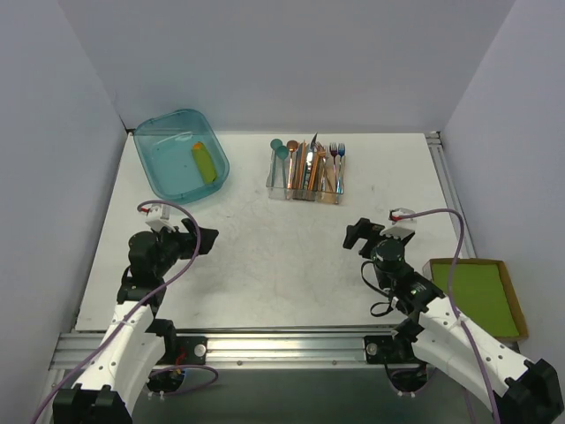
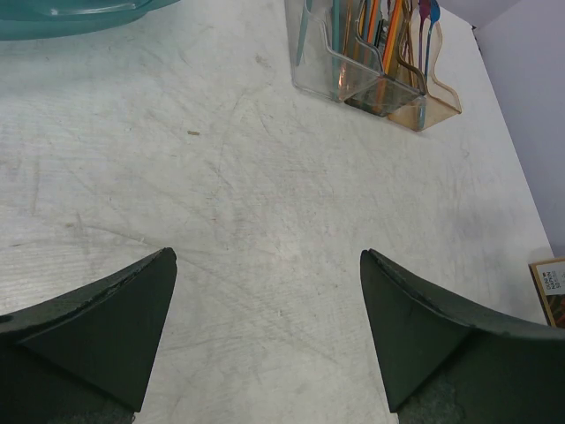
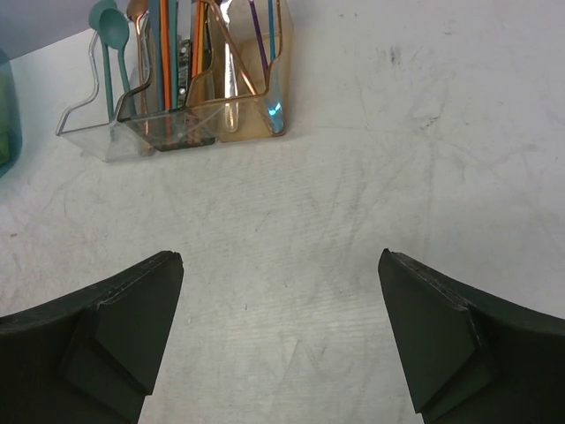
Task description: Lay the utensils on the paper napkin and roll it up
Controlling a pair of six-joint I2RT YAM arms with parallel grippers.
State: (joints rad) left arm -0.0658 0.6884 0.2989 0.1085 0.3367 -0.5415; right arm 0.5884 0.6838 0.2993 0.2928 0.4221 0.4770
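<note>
I keep moving my empty right gripper toward the green sheets [image 1: 477, 297], which lie flat and uncovered in the cardboard tray, and close it near the top sheet's corner [image 1: 443, 274].
No single napkin lies spread on the table, and no utensil lies loose. All the cutlery stands in a clear caddy [image 1: 305, 172] at the back centre, among it teal spoons [image 1: 281, 150] and copper-coloured pieces [image 1: 316, 168]. The caddy also shows in the left wrist view [image 2: 371, 79] and the right wrist view [image 3: 177, 124], where a teal spoon [image 3: 113, 26] shows. My left gripper [image 1: 205, 240] [image 2: 267, 253] is open and empty over bare table at the left. My right gripper [image 1: 356, 237] [image 3: 280, 255] is open and empty right of centre.
A teal bin [image 1: 181, 155] stands at the back left with a yellow-green roll [image 1: 204, 162] inside. A stack of green sheets in a brown cardboard tray [image 1: 478, 296] sits at the near right edge. White walls close in three sides.
</note>
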